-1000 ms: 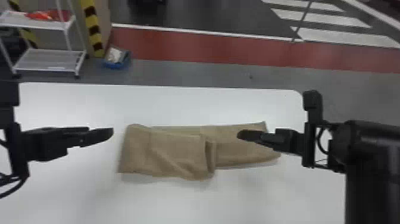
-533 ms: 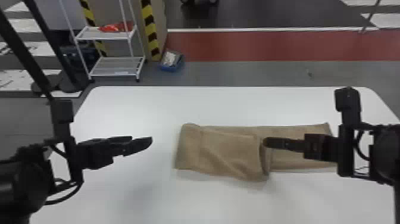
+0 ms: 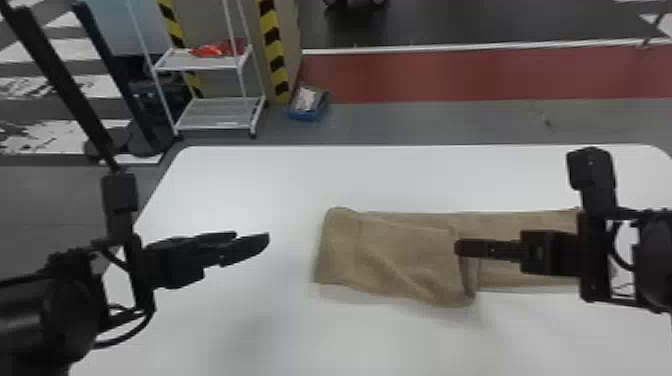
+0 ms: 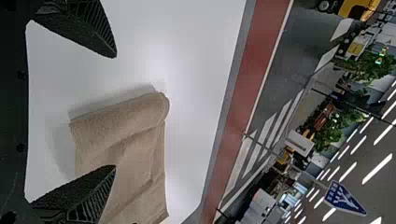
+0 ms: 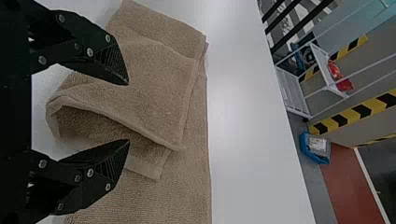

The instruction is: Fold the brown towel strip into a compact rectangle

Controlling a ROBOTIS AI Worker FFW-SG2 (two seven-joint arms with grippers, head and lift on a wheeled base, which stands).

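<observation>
I expect the towel's folded end (image 3: pixel 332 246) to drag along when I pull the loose edge of the upper towel layer (image 3: pixel 398 256), because that layer runs to the rounded fold with little slack.
The brown towel strip (image 3: pixel 400 255) lies across the table, its left part folded over toward the right with a loose, slightly raised edge. Left of the towel, apart from it, is my left gripper (image 3: pixel 267 242). My right gripper (image 3: pixel 457 247) is over the folded flap's edge. In the left wrist view the towel's rounded fold (image 4: pixel 123 112) lies beyond my left gripper (image 4: pixel 116 112), which is open and holds nothing. In the right wrist view my right gripper (image 5: pixel 129 112) is open above the flap (image 5: pixel 149 88), with no cloth pinched between its fingers.
The white table (image 3: pixel 280 185) extends around the towel. Past its far edge stand a white wire shelf (image 3: pixel 215 112) with red items, a striped post (image 3: pixel 274 50) and a blue box (image 3: pixel 308 102) on the floor.
The head view has swung left, so the towel and arms appear farther right. My right gripper has moved left relative to the towel, from the flat right part to the flap's edge.
</observation>
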